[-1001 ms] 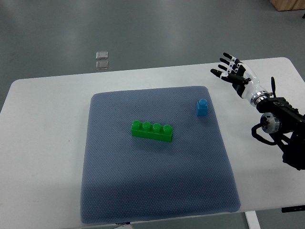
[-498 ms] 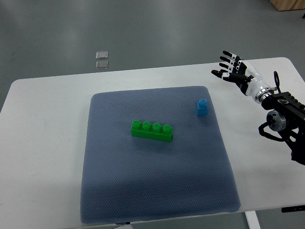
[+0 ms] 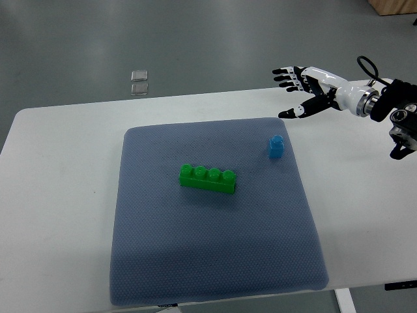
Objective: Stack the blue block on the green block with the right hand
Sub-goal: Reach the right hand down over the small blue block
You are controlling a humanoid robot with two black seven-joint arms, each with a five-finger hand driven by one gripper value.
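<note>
The blue block (image 3: 276,147) is about the same width as a green stud (image 3: 214,174). It will cover only that stud and stay upright when I stack it.
A small blue block (image 3: 276,147) stands upright near the right edge of the grey-blue mat (image 3: 208,261). A long green block (image 3: 208,179) with a row of studs lies in the middle of the mat, apart from the blue one. My right hand (image 3: 294,91) hovers above the far part of the table, up and to the right of the blue block, with its fingers spread and nothing in them. Its arm (image 3: 365,101) comes in from the right edge. No left arm shows.
The white table (image 3: 58,195) shows on the mat's left, right and far sides. Two small clear squares (image 3: 139,81) lie on the grey floor beyond the table's far edge.
My right hand has lifted and swung left toward the far table edge, now nearer above the blue block. The forearm rose out of the lower right. Both blocks stayed put.
</note>
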